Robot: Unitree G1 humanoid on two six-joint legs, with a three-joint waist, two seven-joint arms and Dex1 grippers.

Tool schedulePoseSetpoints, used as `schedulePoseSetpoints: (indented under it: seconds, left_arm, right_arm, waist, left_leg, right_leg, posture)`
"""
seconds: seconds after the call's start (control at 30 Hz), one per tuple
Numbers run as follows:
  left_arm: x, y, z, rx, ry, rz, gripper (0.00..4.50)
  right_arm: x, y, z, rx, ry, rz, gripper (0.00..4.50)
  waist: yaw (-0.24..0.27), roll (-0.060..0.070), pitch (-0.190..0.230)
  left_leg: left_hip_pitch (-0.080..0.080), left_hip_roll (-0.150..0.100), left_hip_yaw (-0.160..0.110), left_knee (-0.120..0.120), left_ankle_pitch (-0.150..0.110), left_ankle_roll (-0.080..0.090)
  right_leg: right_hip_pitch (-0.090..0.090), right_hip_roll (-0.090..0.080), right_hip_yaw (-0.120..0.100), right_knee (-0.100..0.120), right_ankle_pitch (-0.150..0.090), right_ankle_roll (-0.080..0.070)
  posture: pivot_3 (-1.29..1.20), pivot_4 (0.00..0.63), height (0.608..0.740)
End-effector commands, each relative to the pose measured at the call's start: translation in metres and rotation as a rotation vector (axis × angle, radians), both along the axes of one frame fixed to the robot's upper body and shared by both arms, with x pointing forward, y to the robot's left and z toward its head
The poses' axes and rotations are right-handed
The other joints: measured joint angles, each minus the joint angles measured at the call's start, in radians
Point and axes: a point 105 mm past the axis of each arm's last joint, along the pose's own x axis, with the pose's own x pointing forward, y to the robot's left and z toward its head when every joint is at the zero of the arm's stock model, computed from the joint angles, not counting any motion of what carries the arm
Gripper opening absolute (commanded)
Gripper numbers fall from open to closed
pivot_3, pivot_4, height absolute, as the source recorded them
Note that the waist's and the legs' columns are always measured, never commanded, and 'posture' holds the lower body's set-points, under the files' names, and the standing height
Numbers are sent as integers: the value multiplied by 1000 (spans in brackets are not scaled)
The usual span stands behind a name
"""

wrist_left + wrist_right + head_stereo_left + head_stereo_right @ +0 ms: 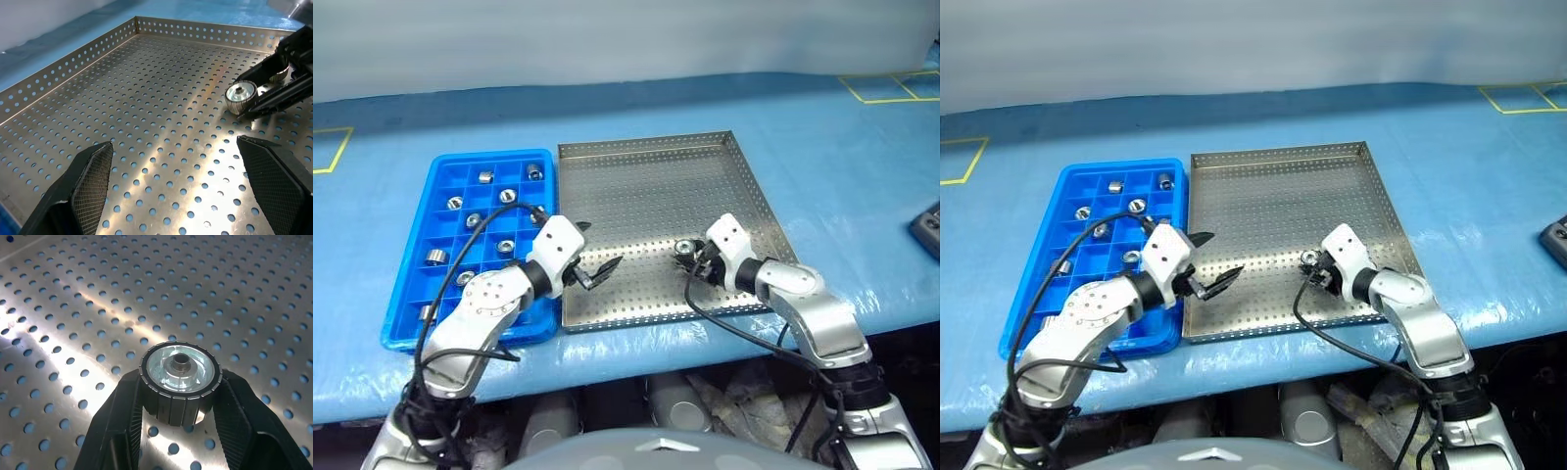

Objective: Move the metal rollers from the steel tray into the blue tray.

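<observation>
The robot's right gripper has its fingers on the upright metal roller by its ribbed sides (180, 409), so it should keep carrying the roller until it sits inside the blue tray's empty near compartment.
The steel tray (656, 176) lies in the middle of the blue table, with the blue tray (411, 284) touching its left side. Several metal rollers sit in the blue tray's compartments, among them one at the far end (485, 177) and one further forward (506, 246). Near the steel tray's front right, my right gripper (180, 387) is shut on one metal roller (180, 374), gripping its ribbed sides just above the perforated floor. My left gripper (590, 271) hangs open over the steel tray's front left corner, with nothing between its fingers (93, 171), facing the held roller (241, 96).
A dark object (928, 227) lies at the table's right edge. Yellow tape outlines (891, 88) mark the far right and far left of the blue table cover. The table's front edge runs just below both trays.
</observation>
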Motion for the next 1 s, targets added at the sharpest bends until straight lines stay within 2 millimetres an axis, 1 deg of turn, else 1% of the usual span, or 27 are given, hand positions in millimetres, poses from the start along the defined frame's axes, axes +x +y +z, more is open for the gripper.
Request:
schedulePoseSetpoints:
  seconds: [0.03, 0.13, 0.2, 0.3, 0.4, 0.5, 0.6, 0.73, 0.83, 1.0]
  left_arm:
    - [-11, 23, 11, 29, -34, 74, 4426]
    - [-27, 45, 2, 79, 20, 157, 4426]
    - [-39, 54, 0, 88, 49, 207, 4426]
    - [-56, 68, 1, 94, 76, 288, 4426]
    - [-68, 79, 3, 100, 97, 346, 4426]
    - [-86, 92, -2, 129, 145, 403, 4426]
    - [-98, 103, -6, 141, 175, 447, 4426]
    - [-106, 111, -7, 131, 185, 503, 4426]
    - [-109, 111, -8, 120, 182, 521, 4426]
    - [-108, 106, -8, 107, 168, 524, 4426]
  right_arm:
    - [-9, 42, 30, 37, -104, 223, 1691]
    - [-21, 81, 36, 76, -101, 425, 1691]
    - [-25, 101, 37, 82, -97, 528, 1691]
    - [-29, 126, 40, 92, -98, 646, 1691]
    - [-30, 143, 41, 97, -100, 722, 1691]
    - [-33, 164, 42, 108, -95, 804, 1691]
    - [-38, 180, 39, 112, -86, 867, 1691]
    - [-42, 198, 34, 140, -67, 904, 1691]
    - [-41, 210, 28, 163, -45, 899, 1691]
    - [-36, 222, 23, 191, -19, 871, 1691]
  waist:
    - [-2, -1, 0]
    - [3, -2, 1]
    - [16, -3, 2]
    - [43, -5, 2]
    - [79, -6, 2]
    - [110, -6, 2]
    - [136, -6, 2]
    - [166, -6, 2]
    - [176, -5, 3]
    - [194, -5, 3]
  left_leg:
    - [0, 0, 1, 0, 0, 0]
    - [1, 1, 1, 0, 0, 0]
    - [1, 0, 0, 0, 0, 1]
    - [0, 0, 1, 0, -1, 2]
    - [0, 0, -1, 0, -1, 2]
    - [-1, 0, -4, 0, -1, 1]
    - [-2, 0, -9, -1, -1, 0]
    - [-2, 0, -16, -4, 1, -4]
    - [-2, 0, -20, -6, 2, -7]
    - [-2, 0, -23, -7, 4, -9]
  right_leg:
    - [0, 0, 1, 0, 0, 0]
    - [0, 0, 1, 0, 0, 0]
    - [0, 0, 0, 0, 0, 0]
    - [-1, -1, 0, -1, 0, 0]
    - [-1, -3, -2, -1, 1, -1]
    - [-1, -8, -7, -1, 2, -8]
    - [0, -10, -13, -1, 0, -11]
    - [0, -10, -20, -1, -2, -15]
    - [1, -10, -23, -1, -3, -16]
    - [1, -8, -26, 0, -7, -19]
  posture:
    - [-124, 150, 740]
    - [-76, 150, 740]
    - [-42, 150, 740]
    - [7, 150, 740]
    - [53, 150, 740]
    - [100, 150, 740]
    - [144, 150, 740]
    - [190, 150, 740]
    - [212, 150, 740]
    - [226, 150, 740]
